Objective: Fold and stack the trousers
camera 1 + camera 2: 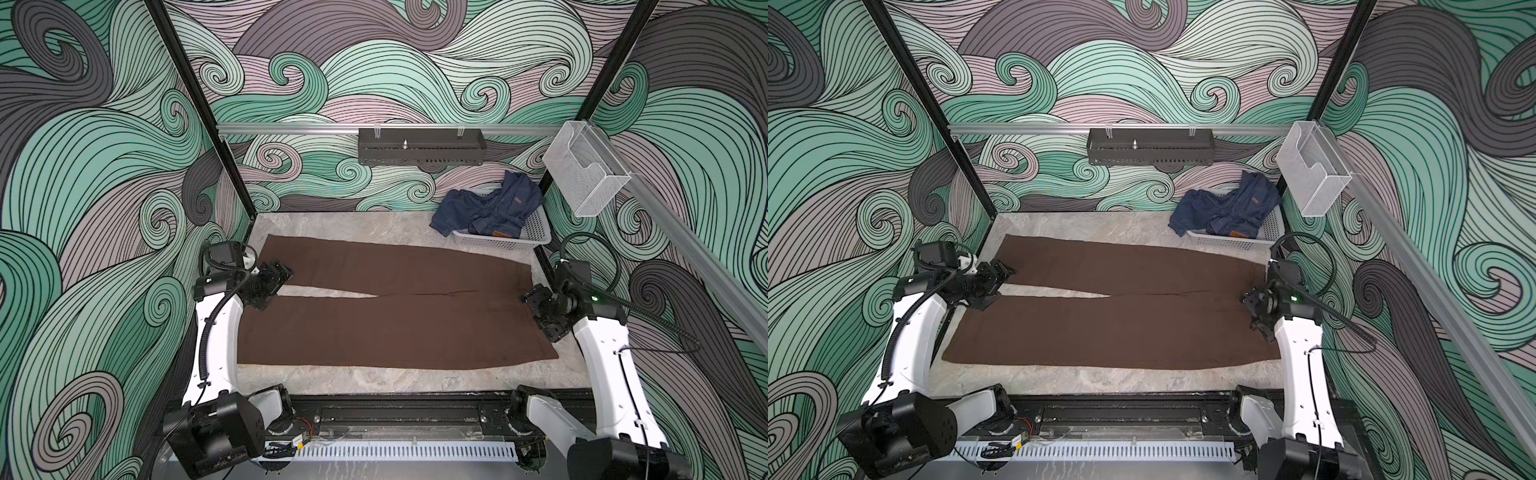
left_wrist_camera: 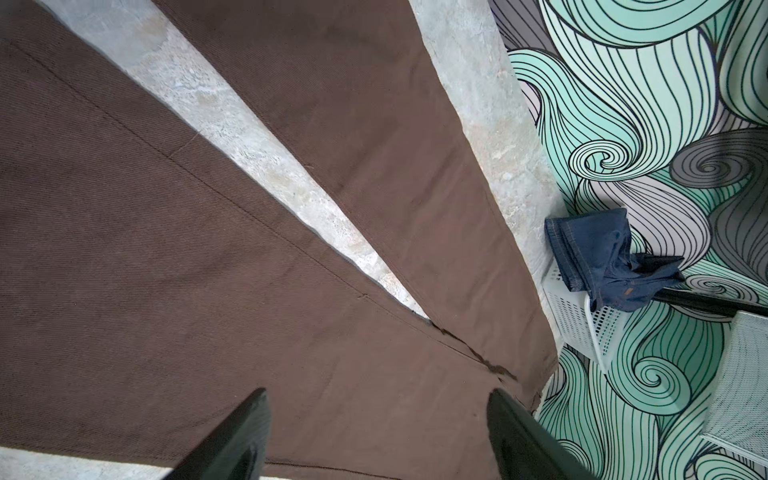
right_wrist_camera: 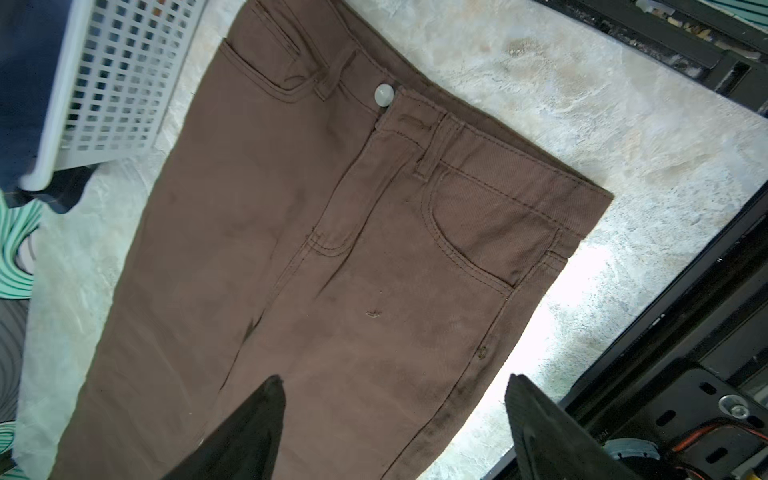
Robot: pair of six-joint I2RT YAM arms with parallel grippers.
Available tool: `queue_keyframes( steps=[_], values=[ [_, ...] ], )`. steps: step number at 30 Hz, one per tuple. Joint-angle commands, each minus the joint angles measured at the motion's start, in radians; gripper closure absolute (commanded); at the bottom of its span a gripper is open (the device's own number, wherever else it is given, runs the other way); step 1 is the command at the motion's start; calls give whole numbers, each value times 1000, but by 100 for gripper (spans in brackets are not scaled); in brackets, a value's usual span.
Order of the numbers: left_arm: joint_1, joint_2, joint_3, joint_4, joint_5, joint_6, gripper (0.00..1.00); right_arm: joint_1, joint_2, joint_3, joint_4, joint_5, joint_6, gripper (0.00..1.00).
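Observation:
A strip of grey table (image 1: 517,252) lies between the trousers and the white basket, so I should keep moving my right gripper toward the waistband's far corner (image 1: 528,266) and close it there.
The dark brown trousers (image 1: 395,307) lie spread flat on the grey table in both top views, legs pointing left and waistband at the right, with a narrow gap between the legs. My left gripper (image 1: 279,272) hovers open over the left end of the far leg, near the hems; in the left wrist view it (image 2: 378,395) has brown cloth (image 2: 208,249) and a strip of grey table below it. My right gripper (image 1: 527,297) is open at the waistband end; in the right wrist view it (image 3: 394,378) hangs over the trousers' (image 3: 332,249) front, below the waistband button. Neither gripper holds anything.
A white basket (image 1: 505,243) with dark blue denim garments (image 1: 490,208) stands at the back right, close to the trousers' waist. A black tray (image 1: 419,151) hangs on the back rail and a white mesh holder (image 1: 586,174) on the right rail. Bare table (image 1: 374,380) shows along the front.

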Motion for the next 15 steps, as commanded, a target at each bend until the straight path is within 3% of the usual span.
queue_keyframes(
  steps=[1, 9, 15],
  values=[
    [-27, 39, 31, 20, -59, -31, 14, -43, 82, 41, 19, -20, -63, 16],
    [-48, 70, 93, 53, -169, -66, 9, -134, 290, 120, 165, -118, -35, 18],
    [-60, 166, 194, 63, -191, -60, 8, -172, 474, 219, 214, -143, -7, 19]
  ],
)
